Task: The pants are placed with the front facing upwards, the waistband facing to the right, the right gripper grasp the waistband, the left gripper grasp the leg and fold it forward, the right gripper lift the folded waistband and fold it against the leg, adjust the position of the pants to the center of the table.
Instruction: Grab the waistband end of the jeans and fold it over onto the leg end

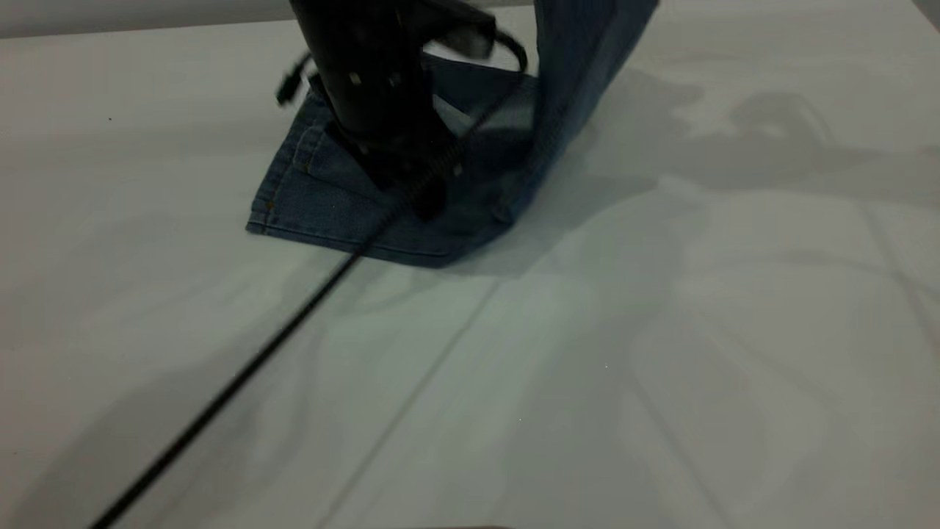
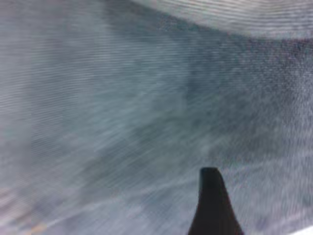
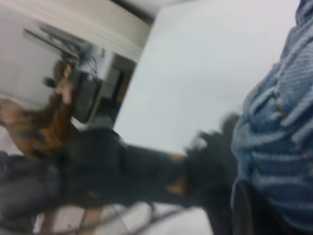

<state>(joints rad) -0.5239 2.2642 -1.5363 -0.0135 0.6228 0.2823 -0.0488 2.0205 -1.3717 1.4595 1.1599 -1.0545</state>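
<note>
The waistband (image 3: 275, 132) has to land on the leg (image 1: 330, 195) where my left gripper is standing. I should lift my left gripper out of the way before my right gripper folds the waistband over.
The pants (image 1: 323, 198) lie folded on the table (image 1: 587, 367) at the back, left of centre. Their right part (image 1: 580, 66) is lifted steeply and runs out of the top of the exterior view. The left gripper (image 1: 407, 192) stands down on the flat denim (image 2: 122, 122), which fills the left wrist view. The right gripper (image 3: 254, 215) is out of the exterior view. In its wrist view it is shut on the gathered waistband (image 3: 279, 147), which hangs against its black finger (image 3: 244, 210).
A black cable (image 1: 242, 375) runs diagonally from the left arm to the front left corner. Bare tabletop spreads in front of and right of the pants. The right wrist view shows the left arm (image 3: 127, 166) over the table (image 3: 195, 73) and room clutter behind.
</note>
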